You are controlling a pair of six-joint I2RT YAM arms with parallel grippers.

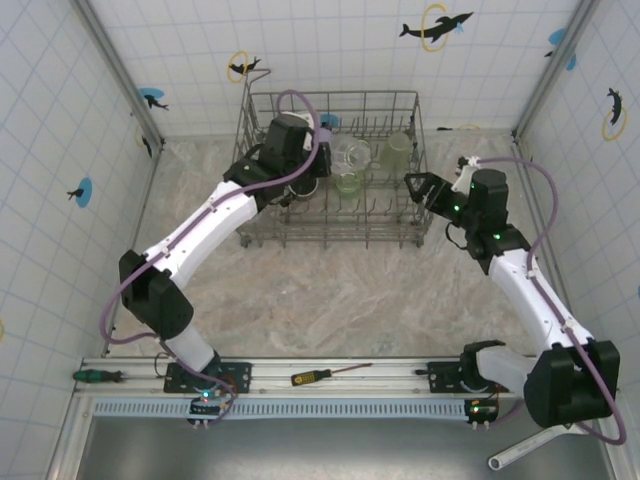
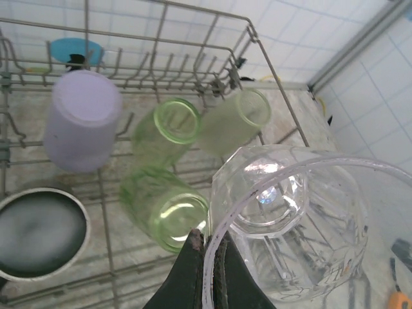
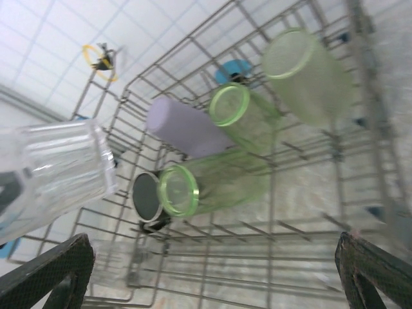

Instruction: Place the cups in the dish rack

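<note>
The clear glass hangs by its rim over the green tumblers (image 2: 168, 209), so my left gripper should draw back and offer the glass's base (image 2: 269, 196) to my right gripper.
The grey wire dish rack (image 1: 262, 232) stands at the back of the table. My left gripper (image 2: 209, 239) is over it, shut on the rim of a clear glass (image 2: 296, 219) that hangs above the rack's floor. Three green tumblers (image 2: 164, 132) (image 2: 167, 206) (image 2: 235, 119) stand inside. A lavender cup (image 2: 82, 119) and a black mug (image 2: 42, 232) sit to their left. My right gripper (image 1: 440, 175) hovers open just outside the rack's right side, nothing between its fingers (image 3: 58, 273). From there I see the clear glass (image 3: 58, 170) and a green tumbler (image 3: 212, 183).
Tiled walls close in the table on the left, back and right. Bare marble tabletop (image 1: 350, 290) lies in front of the rack. A yellow-handled screwdriver (image 1: 325, 375) and a green-handled one (image 1: 95, 376) rest on the rail by the arm bases.
</note>
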